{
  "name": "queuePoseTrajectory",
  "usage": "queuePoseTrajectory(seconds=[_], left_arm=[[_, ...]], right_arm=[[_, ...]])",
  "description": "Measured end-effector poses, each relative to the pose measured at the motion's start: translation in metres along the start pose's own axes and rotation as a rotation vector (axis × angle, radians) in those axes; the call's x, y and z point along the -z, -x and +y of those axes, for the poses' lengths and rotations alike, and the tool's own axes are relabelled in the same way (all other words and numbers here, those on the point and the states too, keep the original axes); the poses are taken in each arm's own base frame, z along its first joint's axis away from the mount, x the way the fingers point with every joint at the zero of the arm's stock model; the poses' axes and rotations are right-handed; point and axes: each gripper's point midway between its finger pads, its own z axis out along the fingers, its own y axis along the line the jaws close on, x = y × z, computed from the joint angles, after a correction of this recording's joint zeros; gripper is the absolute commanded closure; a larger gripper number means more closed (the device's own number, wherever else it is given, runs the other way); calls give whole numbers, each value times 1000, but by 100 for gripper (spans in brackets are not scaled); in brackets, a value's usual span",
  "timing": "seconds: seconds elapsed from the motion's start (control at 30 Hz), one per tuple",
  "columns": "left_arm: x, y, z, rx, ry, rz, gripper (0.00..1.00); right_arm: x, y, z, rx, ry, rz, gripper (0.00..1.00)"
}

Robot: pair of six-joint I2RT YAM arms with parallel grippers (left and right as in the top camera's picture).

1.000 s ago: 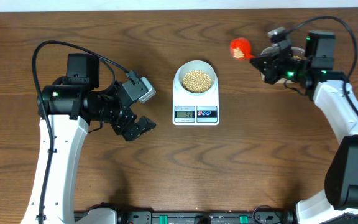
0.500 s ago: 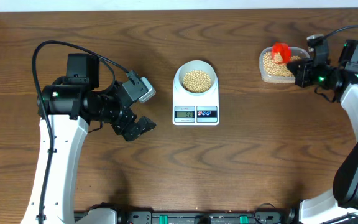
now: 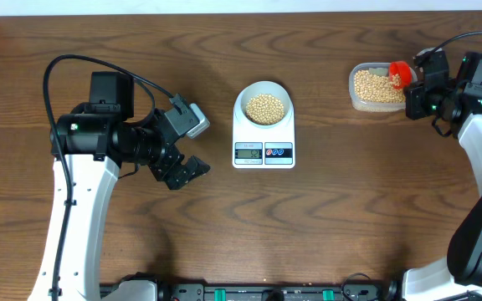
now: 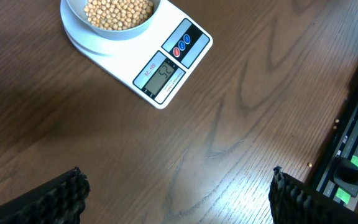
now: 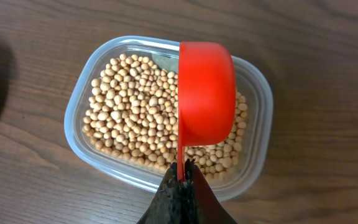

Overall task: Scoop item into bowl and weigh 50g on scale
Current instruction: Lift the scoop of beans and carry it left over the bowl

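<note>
The scale's display (image 3: 248,154) shows more than 50g, so my right gripper should move the red scoop back from the tub and take some beans from the pale bowl (image 3: 265,109).
The pale bowl (image 3: 264,104) stands on the white scale (image 3: 264,152) at mid-table, filled with tan beans (image 3: 264,109). From the left wrist view the bowl (image 4: 79,18), its beans (image 4: 118,12) and the scale (image 4: 166,74) with its lit display lie ahead of my left gripper (image 4: 176,173). That gripper is open and empty, and sits left of the scale (image 3: 192,167). My right gripper (image 5: 182,167) is shut on the handle of a red scoop (image 5: 206,96). The scoop is turned on its side over the beans (image 5: 129,106) in a clear tub (image 5: 79,106).
The clear tub (image 3: 373,86) sits at the back right, right of the scale. A black rail with cables (image 3: 266,293) runs along the front edge of the table. A couple of loose beans (image 4: 335,122) lie near that rail.
My right arm has carried the red scoop rightward, from left of the tub to over the tub's right end. The left arm has stayed still.
</note>
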Motion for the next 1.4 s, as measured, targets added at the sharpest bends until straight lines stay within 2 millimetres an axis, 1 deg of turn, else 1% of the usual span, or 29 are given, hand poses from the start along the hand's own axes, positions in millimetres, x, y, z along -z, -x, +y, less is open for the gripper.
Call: queuePoseTrajectory(seconds=[0.17, 0.23, 0.37, 0.57, 0.63, 0.83, 0.93, 0.97, 1.03, 1.1, 1.13, 1.17, 1.2, 1.27, 1.3, 1.4], left_arm=[[0, 0, 0, 0, 0, 0, 5], [0, 0, 0, 0, 0, 0, 5], [0, 0, 0, 0, 0, 0, 5], [0, 0, 0, 0, 0, 0, 5], [0, 0, 0, 0, 0, 0, 5], [0, 0, 0, 0, 0, 0, 5], [0, 0, 0, 0, 0, 0, 5], [0, 0, 0, 0, 0, 0, 5], [0, 0, 0, 0, 0, 0, 5], [0, 0, 0, 0, 0, 0, 5], [0, 0, 0, 0, 0, 0, 5], [0, 0, 0, 0, 0, 0, 5], [0, 0, 0, 0, 0, 0, 5], [0, 0, 0, 0, 0, 0, 5], [0, 0, 0, 0, 0, 0, 5], [0, 0, 0, 0, 0, 0, 5]], right_arm=[[8, 9, 4, 66, -39, -9, 99], [11, 10, 7, 109, -73, 11, 99], [8, 6, 13, 186, -136, 67, 99], [4, 20, 26, 257, -165, 43, 99], [5, 22, 28, 266, -167, 39, 99], [20, 33, 27, 290, -203, 11, 99], [25, 43, 35, 300, -173, -36, 99], [26, 47, 40, 303, -146, -57, 99], [26, 58, 60, 302, -32, -131, 99], [30, 68, 91, 309, 135, -210, 99], [32, 72, 102, 314, 194, -238, 99], [37, 77, 121, 324, 288, -277, 99], [38, 77, 126, 329, 310, -284, 99], [43, 79, 161, 358, 441, -312, 99], [43, 79, 170, 368, 469, -314, 99], [35, 71, 212, 413, 570, -292, 99]])
